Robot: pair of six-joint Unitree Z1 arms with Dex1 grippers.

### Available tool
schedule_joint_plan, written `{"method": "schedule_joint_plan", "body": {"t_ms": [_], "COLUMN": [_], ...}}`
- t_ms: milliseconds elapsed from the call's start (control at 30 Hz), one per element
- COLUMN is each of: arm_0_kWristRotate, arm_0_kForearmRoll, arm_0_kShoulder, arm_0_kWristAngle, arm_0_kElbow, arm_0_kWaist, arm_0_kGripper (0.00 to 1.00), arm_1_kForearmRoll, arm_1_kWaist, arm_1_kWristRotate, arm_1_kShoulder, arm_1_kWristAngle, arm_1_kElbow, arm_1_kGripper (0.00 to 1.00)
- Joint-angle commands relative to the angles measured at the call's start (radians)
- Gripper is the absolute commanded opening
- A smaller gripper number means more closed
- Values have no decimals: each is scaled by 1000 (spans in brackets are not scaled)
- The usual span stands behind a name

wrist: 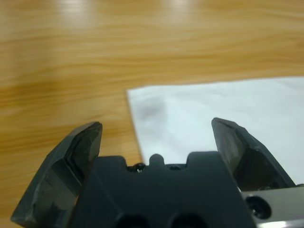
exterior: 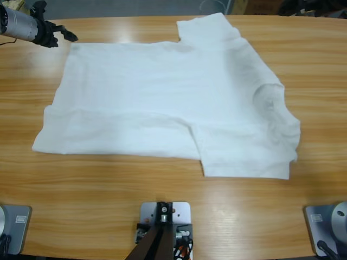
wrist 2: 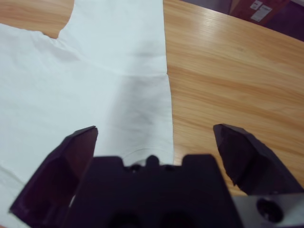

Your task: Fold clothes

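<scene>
The near side of the white T-shirt (exterior: 116, 131) is already folded flat. So I expect the T-shirt's far side (exterior: 122, 65) to fold over flat too when I carry its corner.
The clothes are one white T-shirt (exterior: 173, 103) lying flat across the table, hem to the left and neck to the right. One sleeve (exterior: 209, 30) points to the far edge, the other (exterior: 244, 157) to the near edge. My left gripper (exterior: 68, 35) hovers open just outside the shirt's far-left hem corner; in the left wrist view that corner (wrist: 142, 102) lies between the open left gripper (wrist: 156, 123) jaws. My right gripper (wrist 2: 154, 129) is open above a sleeve's (wrist 2: 123, 42) edge, holding nothing; it shows only in part at the top right edge of the high view.
Bare wooden table (exterior: 108, 189) surrounds the shirt, with a wide strip along the near edge. The right wrist view shows bare wood (wrist 2: 237, 71) to the right of the shirt and boxes (wrist 2: 259, 9) beyond the table.
</scene>
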Motion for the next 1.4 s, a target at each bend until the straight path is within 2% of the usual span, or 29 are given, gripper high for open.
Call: {"method": "schedule_joint_plan", "body": {"t_ms": [33, 333, 467, 600, 1000, 1400], "arm_0_kWristRotate": [-17, -109, -147, -148, -183, -224], "arm_0_kForearmRoll": [218, 414, 420, 423, 473, 483], "arm_0_kShoulder": [124, 214, 223, 223, 236, 256], "arm_0_kWristAngle": [36, -82, -154, -157, -177, -179], "arm_0_kElbow": [-189, -375, -374, -375, -368, -391], "arm_0_kWaist": [24, 69, 74, 69, 12, 20], "arm_0_kGripper": [899, 906, 977, 989, 987, 982], "arm_1_kForearmRoll": [-17, -21, -23, -27, -31, -33], "arm_1_kWaist": [-11, -19, -19, -19, -22, -38], "arm_1_kWristRotate": [-11, -11, -11, -11, -11, -11], "arm_1_kShoulder": [26, 16, 9, -8, -21, -35], "arm_1_kWristAngle": [20, 20, 20, 17, 19, 19], "arm_1_kElbow": [20, 33, 44, 58, 64, 71], "arm_1_kGripper": [991, 991, 991, 991, 991, 991]}}
